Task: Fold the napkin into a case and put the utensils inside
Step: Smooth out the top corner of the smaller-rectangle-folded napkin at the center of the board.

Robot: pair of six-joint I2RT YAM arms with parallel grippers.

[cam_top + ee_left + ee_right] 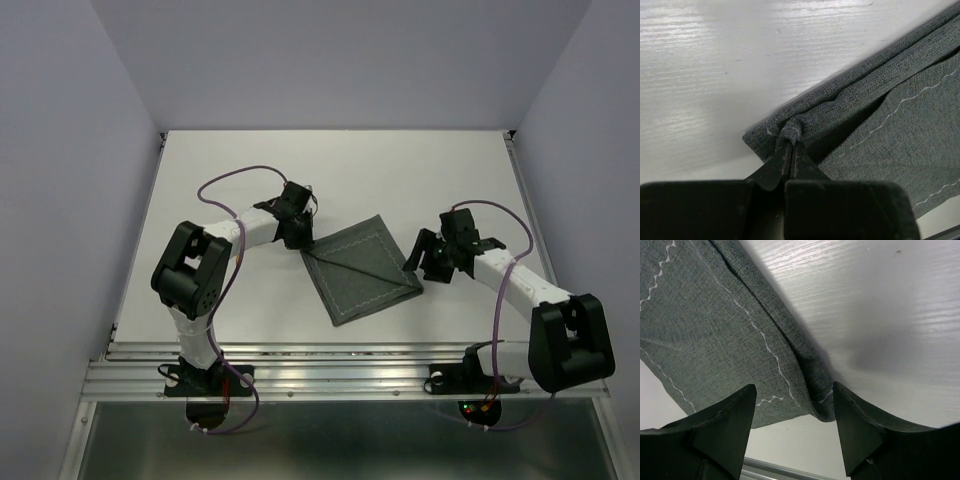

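The napkin's folded edge (841, 96) is buckling next to my left gripper's pinch, so next my right gripper grabs the napkin's far corner (378, 219) while my left gripper keeps pinching its corner.
The dark grey-green napkin (362, 270) lies folded on the white table, turned like a diamond, with a diagonal flap across it. My left gripper (303, 243) is at its left corner. In the left wrist view the jaws (790, 142) are shut on a pinch of the napkin (890, 115) at that corner. My right gripper (415, 262) is at the napkin's right corner. In the right wrist view it (793, 385) is open, its fingers apart over the folded corner of the napkin (715, 330). No utensils are in view.
The white table (400, 170) is walled in at the back and both sides. A metal rail (330, 365) runs along the near edge by the arm bases.
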